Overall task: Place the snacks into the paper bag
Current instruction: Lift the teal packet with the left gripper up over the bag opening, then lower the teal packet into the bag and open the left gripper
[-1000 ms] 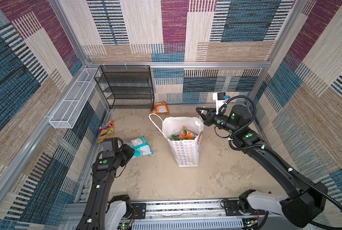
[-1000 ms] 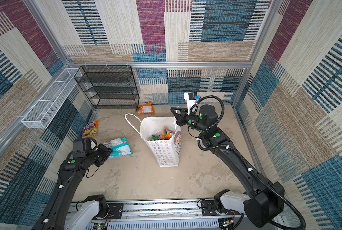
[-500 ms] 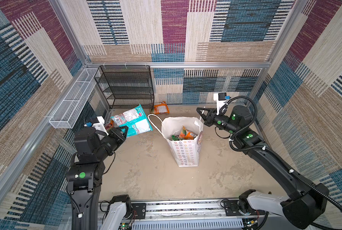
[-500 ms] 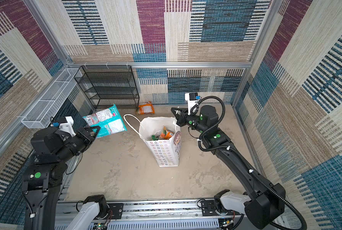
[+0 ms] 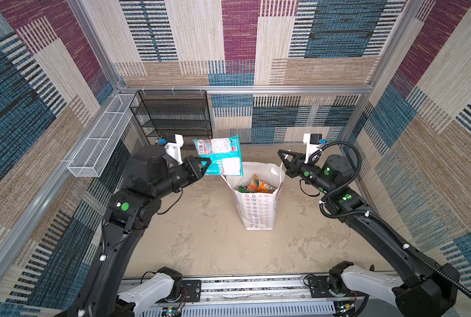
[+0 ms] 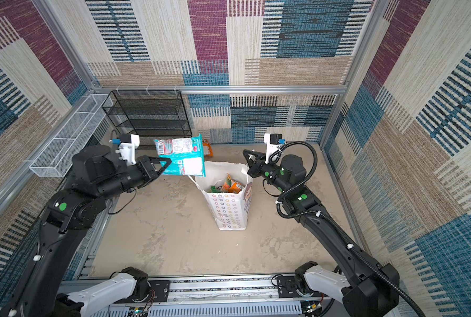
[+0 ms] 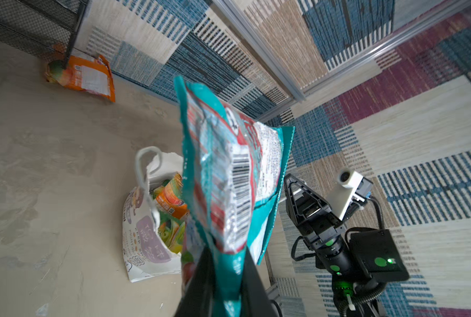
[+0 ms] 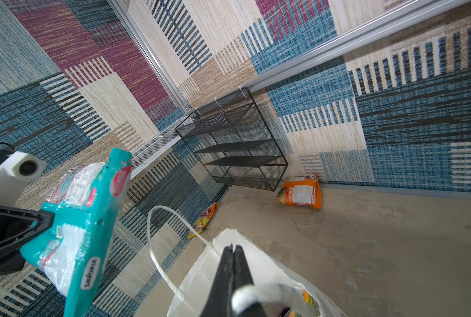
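Observation:
My left gripper keeps carrying the pouch over and down until it hangs inside, as the teal pouch's loose end (image 5: pixel 237 157) points toward the paper bag's wide opening (image 5: pixel 255 178).
The white paper bag (image 5: pixel 256 208) (image 6: pixel 229 211) stands upright mid-floor with orange and green snacks (image 5: pixel 259 186) showing in its open mouth. My left gripper (image 5: pixel 205 164) (image 7: pixel 226 249) is shut on one edge of a teal snack pouch (image 5: pixel 220 157) (image 8: pixel 78 219), held in the air just left of and above the bag's mouth. My right gripper (image 5: pixel 279 151) (image 8: pixel 232 247) is shut at the bag's far right rim, with the white cord handle (image 8: pixel 270 292) caught at its fingers. An orange pouch (image 6: pixel 207 146) (image 8: pixel 300 192) lies by the back wall. A pink-yellow pouch (image 8: pixel 204 219) lies by the left wall.
A black mesh rack (image 5: pixel 174 115) stands against the back wall at the left. A white wire basket (image 5: pixel 99 137) hangs on the left wall. The bag's other cord handle (image 8: pixel 157 247) loops out toward the left arm. Patterned walls close in three sides.
My left arm lifted the teal pouch off the floor and carried it up and right, to beside the bag's mouth. The right arm moved slightly right, drawing the bag's rim with it, and the bag's base stayed put.

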Tool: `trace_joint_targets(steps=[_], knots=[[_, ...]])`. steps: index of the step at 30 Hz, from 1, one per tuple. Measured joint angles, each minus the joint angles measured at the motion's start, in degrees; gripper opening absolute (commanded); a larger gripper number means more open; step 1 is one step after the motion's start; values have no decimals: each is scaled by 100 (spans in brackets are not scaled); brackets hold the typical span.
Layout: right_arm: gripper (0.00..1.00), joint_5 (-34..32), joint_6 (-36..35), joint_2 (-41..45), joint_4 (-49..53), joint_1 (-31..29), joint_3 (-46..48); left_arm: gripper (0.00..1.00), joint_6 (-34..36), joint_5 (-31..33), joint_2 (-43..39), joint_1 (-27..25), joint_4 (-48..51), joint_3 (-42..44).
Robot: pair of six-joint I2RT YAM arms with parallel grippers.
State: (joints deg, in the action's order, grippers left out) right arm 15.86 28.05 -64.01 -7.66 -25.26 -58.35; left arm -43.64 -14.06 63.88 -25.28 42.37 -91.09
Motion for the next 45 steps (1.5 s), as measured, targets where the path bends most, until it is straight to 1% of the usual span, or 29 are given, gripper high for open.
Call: trace_joint_targets(steps=[2,5,11,13,16,23,28,37,45], knots=[[7,-74,0,70,-52,-2,76,3,184,227,339,-459,2,-269],[7,-164,15,138,-136,0,175,3,448,470,791,-903,-20,-570],[8,-306,35,210,-256,0,291,3,872,951,1639,-1362,96,-977],[8,-343,35,210,-273,0,293,3,999,968,1893,-1484,205,-1119],[9,-363,35,203,-278,9,293,3,1161,1073,2124,-1574,330,-1180],[9,-409,33,216,-273,9,293,3,1403,1368,2457,-1589,588,-1102],[10,-409,33,168,-275,9,291,3,1397,1390,2507,-1657,634,-903],[9,-387,33,76,-289,9,247,4,1182,1362,2524,-2028,675,-555],[9,-345,33,85,-286,9,247,4,1078,1335,3032,-2098,693,-710]])
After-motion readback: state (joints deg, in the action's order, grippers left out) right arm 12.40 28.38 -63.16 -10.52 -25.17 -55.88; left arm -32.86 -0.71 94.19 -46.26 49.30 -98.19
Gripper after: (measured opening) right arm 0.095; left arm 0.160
